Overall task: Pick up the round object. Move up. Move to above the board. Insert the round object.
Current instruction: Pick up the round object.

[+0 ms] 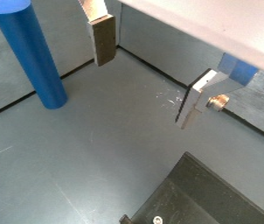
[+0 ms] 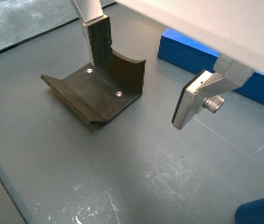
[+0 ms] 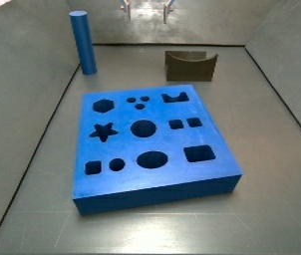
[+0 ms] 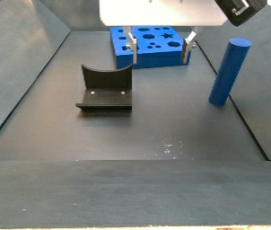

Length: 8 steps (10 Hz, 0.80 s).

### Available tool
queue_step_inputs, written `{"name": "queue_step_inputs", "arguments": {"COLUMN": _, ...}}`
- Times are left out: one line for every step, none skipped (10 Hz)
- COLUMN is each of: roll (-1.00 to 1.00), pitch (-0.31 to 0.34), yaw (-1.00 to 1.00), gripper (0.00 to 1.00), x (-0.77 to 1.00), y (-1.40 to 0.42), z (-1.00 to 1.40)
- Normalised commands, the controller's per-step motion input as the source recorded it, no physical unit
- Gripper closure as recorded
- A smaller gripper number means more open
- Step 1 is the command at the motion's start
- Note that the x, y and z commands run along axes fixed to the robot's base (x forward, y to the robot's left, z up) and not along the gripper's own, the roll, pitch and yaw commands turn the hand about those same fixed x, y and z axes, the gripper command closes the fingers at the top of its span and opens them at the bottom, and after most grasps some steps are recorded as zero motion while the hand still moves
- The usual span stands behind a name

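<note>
The round object [image 3: 84, 43] will fit upright in the middle round hole [image 3: 144, 128] when the robot lowers it, because the hole looks about as wide as the blue rod.
The round object, a tall blue cylinder rod [image 3: 82, 42], stands upright on the grey floor near a back corner. It also shows in a wrist view [image 1: 30, 54] and a side view [image 4: 228, 72]. The board [image 3: 147, 139], a thick blue slab with dark shaped cut-outs, lies flat mid-floor; it shows behind the gripper in a side view [image 4: 160, 36], and one corner shows in a wrist view [image 2: 204, 61]. My gripper [image 1: 149, 74] [image 2: 144, 74] [image 4: 160, 56] hangs open and empty above the floor, between the rod and the fixture and apart from both. It barely shows in a side view [image 3: 148, 10].
A dark fixture [image 3: 189, 65] [image 4: 104, 88] [image 2: 93, 92] with a curved notch stands on the floor beside the board's end. Grey walls [image 3: 280, 80] enclose the floor on all sides.
</note>
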Motion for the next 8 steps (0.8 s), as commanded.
{"name": "queue_step_inputs", "arguments": {"roll": 0.74, "pitch": 0.374, "yaw": -0.44, "gripper": 0.00, "x": -0.49, "y": -0.40, "z": 0.67}}
{"name": "queue_step_inputs", "arguments": {"roll": 0.38, "pitch": 0.440, "yaw": -0.66, "gripper": 0.00, "x": -0.13, "y": -0.25, "z": 0.92}}
{"name": "queue_step_inputs", "arguments": {"roll": 0.36, "pitch": 0.343, "yaw": -0.56, "gripper": 0.00, "x": -0.24, "y": -0.17, "z": 1.00}}
{"name": "queue_step_inputs", "arguments": {"roll": 0.47, "pitch": 0.209, "yaw": -0.46, "gripper": 0.00, "x": -0.47, "y": -0.07, "z": 1.00}}
{"name": "queue_step_inputs", "arguments": {"roll": 0.45, "pitch": 0.134, "yaw": -0.37, "gripper": 0.00, "x": -0.56, "y": 0.00, "z": 1.00}}
{"name": "queue_step_inputs", "arguments": {"roll": 0.44, "pitch": 0.103, "yaw": -0.26, "gripper": 0.00, "x": -0.68, "y": 0.00, "z": 1.00}}
{"name": "queue_step_inputs", "arguments": {"roll": -0.01, "pitch": -0.171, "yaw": 0.10, "gripper": 0.00, "x": -0.36, "y": 0.04, "z": 0.00}}
{"name": "queue_step_inputs", "arguments": {"roll": 0.00, "pitch": 0.000, "yaw": 0.00, "gripper": 0.00, "x": 0.00, "y": 0.03, "z": 0.00}}
